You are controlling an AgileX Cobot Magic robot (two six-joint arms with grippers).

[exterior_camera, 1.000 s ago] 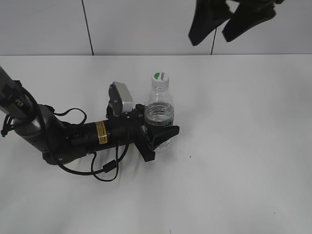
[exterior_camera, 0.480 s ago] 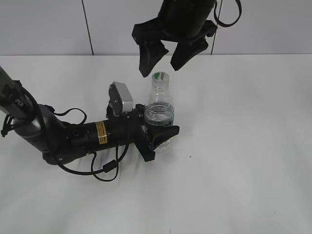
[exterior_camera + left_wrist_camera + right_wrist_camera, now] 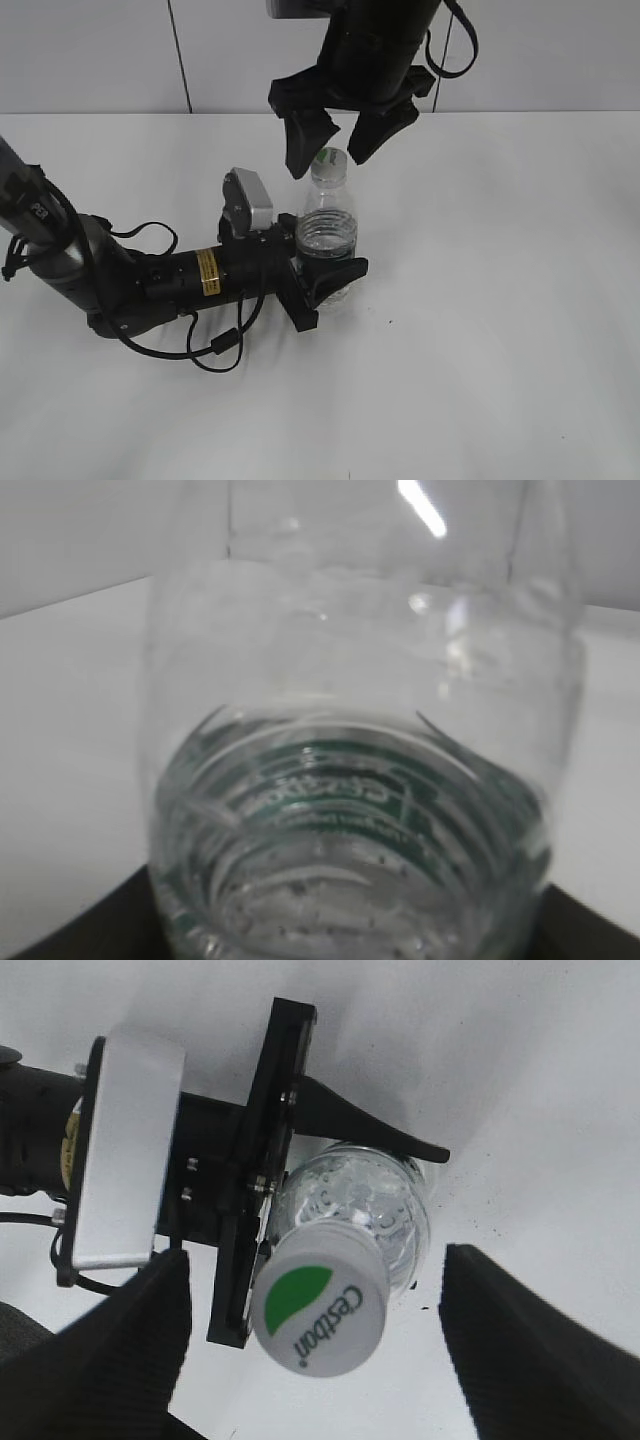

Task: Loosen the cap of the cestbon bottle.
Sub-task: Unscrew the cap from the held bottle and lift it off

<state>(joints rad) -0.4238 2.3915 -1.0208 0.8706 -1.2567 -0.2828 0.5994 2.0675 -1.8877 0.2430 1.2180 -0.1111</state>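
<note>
I expect the white cap (image 3: 329, 158) to twist loose and come clean off when I turn it, because my left gripper is holding the cestbon bottle's lower body (image 3: 327, 272).
The cestbon bottle (image 3: 327, 232) stands upright on the white table, clear with a green label low down. Its body fills the left wrist view (image 3: 360, 780). My left gripper (image 3: 325, 285) lies low on the table and is shut on the bottle's lower body. The white cap (image 3: 329, 158) with a green mark sits on the neck; the right wrist view shows it from above (image 3: 322, 1303). My right gripper (image 3: 335, 140) hangs open just above the cap, one finger on each side, not touching it (image 3: 318, 1345).
The white table (image 3: 500, 300) runs back to a pale wall with a dark seam (image 3: 180, 60). The left arm's body and black cables (image 3: 150, 285) lie on the table left of the bottle.
My right gripper came down from the upper right and now straddles the cap from above. The left gripper and the bottle have not moved.
</note>
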